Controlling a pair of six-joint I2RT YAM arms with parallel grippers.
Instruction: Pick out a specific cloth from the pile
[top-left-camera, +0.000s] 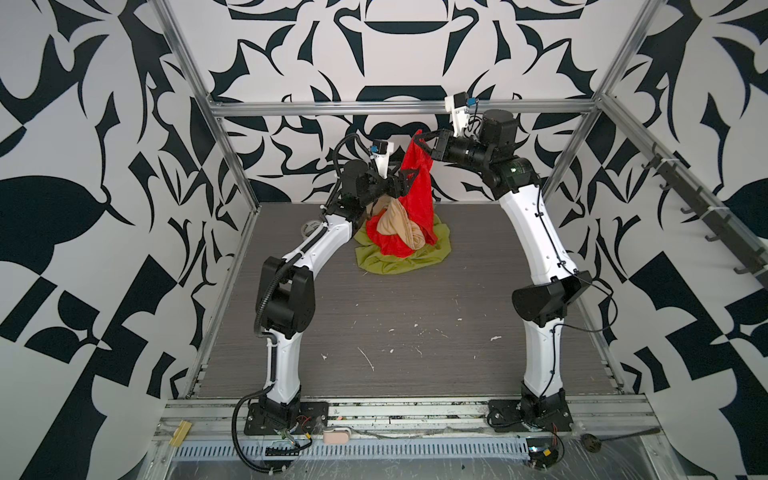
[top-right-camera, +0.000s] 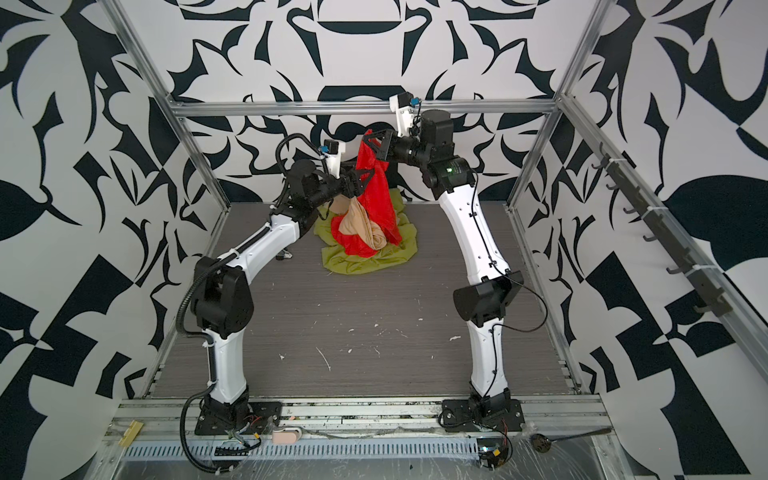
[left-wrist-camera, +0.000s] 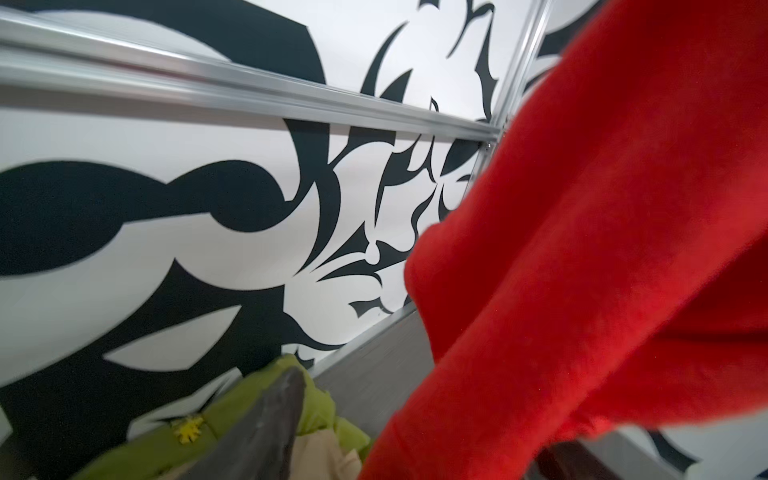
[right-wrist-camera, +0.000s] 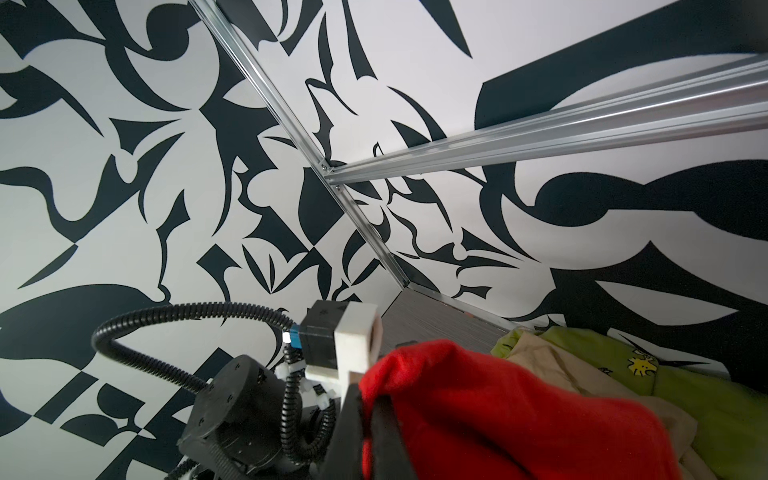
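My left gripper should lift the red cloth while my right gripper grabs its hanging side further down (top-left-camera: 422, 201), because the beige cloth (top-left-camera: 401, 227) is over the red cloth's lower part.
My right gripper (top-left-camera: 420, 139) is raised high at the back, shut on the top corner of the red cloth (top-left-camera: 417, 199), which hangs down into the pile (top-left-camera: 399, 245). In the right wrist view its fingers (right-wrist-camera: 353, 419) pinch a red fold (right-wrist-camera: 478, 407). My left gripper (top-left-camera: 409, 183) sits lower, at the hanging red sheet, jaws apart with the cloth (left-wrist-camera: 582, 249) between them; one finger (left-wrist-camera: 270, 428) stands clear of it. A beige cloth (top-left-camera: 401, 228) lies twisted over the red one's lower part, and a green cloth (top-left-camera: 386, 266) lies underneath. Both top views show this (top-right-camera: 380, 199).
The pile rests at the back middle of the grey table (top-left-camera: 415, 311), close to the rear wall and its metal frame bar (top-left-camera: 374, 109). A small grey object (top-left-camera: 309, 227) lies on the table beside the left arm. A rail of hooks (top-left-camera: 685, 195) runs along the right side.
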